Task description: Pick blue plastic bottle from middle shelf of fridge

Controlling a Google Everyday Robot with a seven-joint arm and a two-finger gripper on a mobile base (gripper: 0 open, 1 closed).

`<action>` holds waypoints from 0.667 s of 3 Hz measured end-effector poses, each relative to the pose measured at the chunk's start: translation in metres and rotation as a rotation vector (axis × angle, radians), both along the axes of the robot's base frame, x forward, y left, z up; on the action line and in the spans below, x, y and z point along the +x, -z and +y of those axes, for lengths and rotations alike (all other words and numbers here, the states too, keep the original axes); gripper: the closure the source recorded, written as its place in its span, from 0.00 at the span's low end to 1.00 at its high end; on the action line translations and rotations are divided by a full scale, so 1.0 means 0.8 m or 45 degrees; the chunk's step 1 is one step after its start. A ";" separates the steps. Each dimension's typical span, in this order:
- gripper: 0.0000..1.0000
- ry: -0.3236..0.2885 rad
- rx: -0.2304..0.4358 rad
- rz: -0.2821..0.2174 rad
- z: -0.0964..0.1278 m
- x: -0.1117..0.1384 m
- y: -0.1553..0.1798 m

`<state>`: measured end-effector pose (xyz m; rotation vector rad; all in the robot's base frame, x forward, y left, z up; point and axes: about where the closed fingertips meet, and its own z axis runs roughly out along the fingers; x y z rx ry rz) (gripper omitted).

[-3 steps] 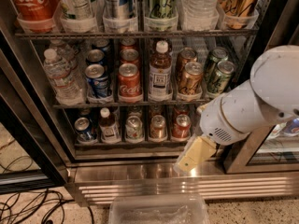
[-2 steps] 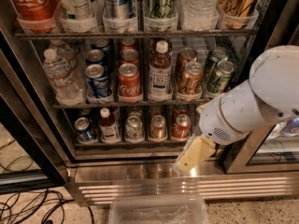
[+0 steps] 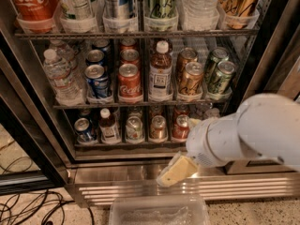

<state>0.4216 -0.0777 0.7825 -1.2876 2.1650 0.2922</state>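
Note:
Next, I lift my gripper, which slants down in front of the steel base panel (image 3: pixel 131 175), and turn its open fingers toward the dark brown plastic bottle on the middle shelf.
The dark brown plastic bottle (image 3: pixel 160 72) stands upright in the middle of the middle shelf (image 3: pixel 108 105). It holds amber-brown liquid and has a white cap and a white label. It is taller than the cans on both sides. The fridge (image 3: pixel 136 171) has its door open. My gripper (image 3: pixel 176 170) hangs low in front of the fridge's steel base panel. It is below and slightly right of the bottle and well apart from it. It holds nothing that I can see. The white arm (image 3: pixel 253 130) fills the lower right.
Clear water bottles (image 3: pixel 60 74) stand at the shelf's left. Blue cans (image 3: pixel 97 78), red cans (image 3: pixel 129 81), bronze cans (image 3: pixel 190 78) and green cans (image 3: pixel 219 75) flank the bottle. A smaller brown bottle (image 3: pixel 108 124) is on the lower shelf. A clear plastic bin (image 3: pixel 158 212) is on the floor, with cables (image 3: pixel 28 205) to its left.
The arm and gripper have moved down and to the left in front of the base panel. The bottles and cans have not moved.

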 end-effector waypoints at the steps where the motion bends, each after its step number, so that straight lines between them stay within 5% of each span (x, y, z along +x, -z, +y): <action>1: 0.00 0.066 0.115 -0.103 0.020 -0.004 0.014; 2: 0.00 0.146 0.275 -0.260 0.039 0.020 0.004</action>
